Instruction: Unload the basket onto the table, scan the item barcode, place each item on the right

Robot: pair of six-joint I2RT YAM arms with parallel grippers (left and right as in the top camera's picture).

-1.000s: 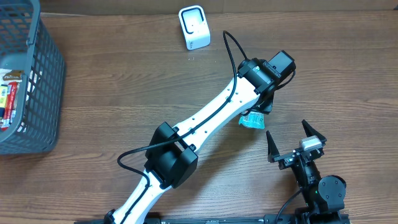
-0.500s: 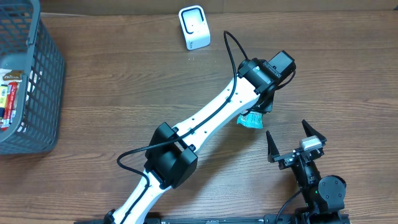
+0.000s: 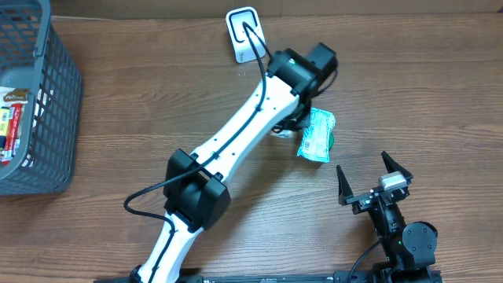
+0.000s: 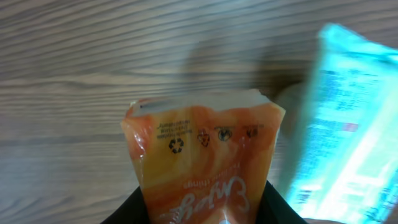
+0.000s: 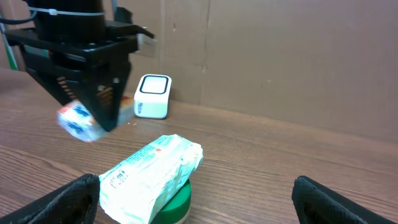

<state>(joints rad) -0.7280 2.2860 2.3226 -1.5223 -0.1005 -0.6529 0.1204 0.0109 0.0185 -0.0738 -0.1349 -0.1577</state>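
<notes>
My left gripper is holding the orange pouch while the teal packet lies across the green-lidded jar [image 3: 331, 141], so that gripper should put the orange pouch down and lift the teal packet clear [image 3: 316, 137] before scanning.
My left gripper [image 4: 205, 214] is shut on an orange pouch [image 4: 202, 149], which sticks out past the jaws with its printed back towards the camera. From overhead the left gripper [image 3: 286, 124] hangs above the table right of centre, and only a pale corner of the pouch [image 3: 279, 132] shows beneath it. The right wrist view shows the pouch [image 5: 81, 121] blurred in those jaws. The white scanner [image 3: 245, 33] stands at the back edge, up and left of the gripper. My right gripper [image 3: 376, 179] rests open and empty near the front edge.
A teal packet [image 3: 317, 135] lies across a green-lidded jar [image 5: 175, 208] just right of the left gripper. A grey basket [image 3: 47, 110] holding several packaged goods stands at the far left. A cardboard wall [image 5: 280, 56] closes off the back.
The left arm swung up and left toward the scanner, lifting the orange pouch off the teal packet as its jaws tightened. The teal packet it covered now lies exposed. The right arm stayed still.
</notes>
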